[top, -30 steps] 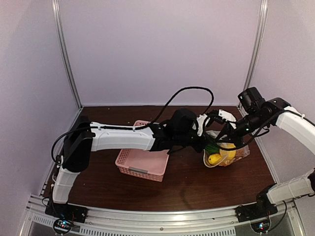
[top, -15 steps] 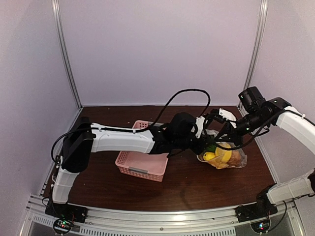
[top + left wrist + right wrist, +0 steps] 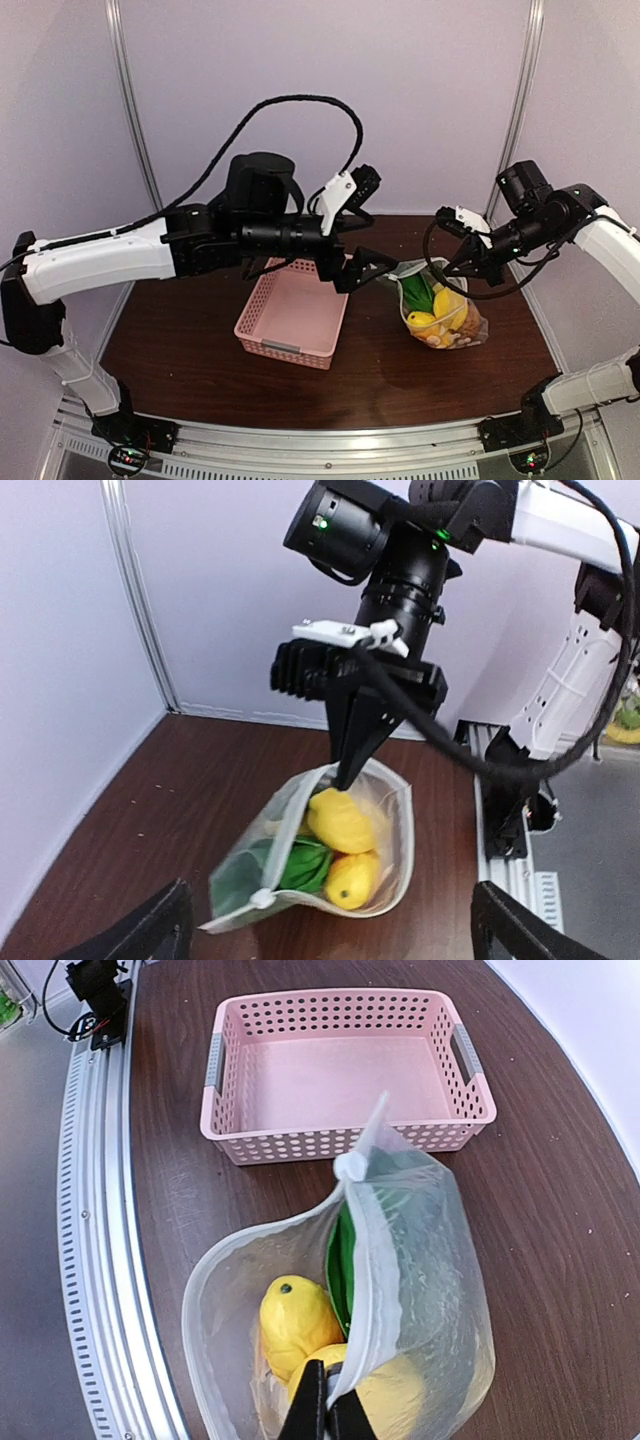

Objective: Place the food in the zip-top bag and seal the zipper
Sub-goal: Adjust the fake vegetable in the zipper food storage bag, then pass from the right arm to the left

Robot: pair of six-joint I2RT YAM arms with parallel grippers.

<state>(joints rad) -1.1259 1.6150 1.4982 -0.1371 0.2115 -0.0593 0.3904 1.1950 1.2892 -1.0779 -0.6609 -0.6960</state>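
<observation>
The bag's opening (image 3: 434, 292) will close into a straight edge when I pull the white slider across, because its rims come together at the white slider (image 3: 262, 898).
The zip-top bag (image 3: 441, 306) hangs mouth up, its bottom at the brown table. Inside is food: two yellow lemons (image 3: 344, 820) (image 3: 296, 1322), a green leafy piece (image 3: 297, 866) and orange bits low down. My right gripper (image 3: 326, 1410) is shut on the bag's mouth edge, pinching the zipper (image 3: 366, 1278) strip; it shows from the front as the right gripper (image 3: 349, 770). The mouth gapes on one side, and a white slider (image 3: 351, 1166) sits at the far end. My left gripper (image 3: 358, 232) is open, raised and left of the bag, holding nothing; its fingertips (image 3: 145, 930) frame the bag.
An empty pink lattice basket (image 3: 262, 340) (image 3: 340, 1140) sits left of the bag. A metal rail (image 3: 100, 1220) runs along the table's near edge. Pale walls with corner posts (image 3: 135, 120) close in the back and sides.
My left gripper opened, let go of the bag and rose back to the left. The bag now hangs upright from my right gripper alone.
</observation>
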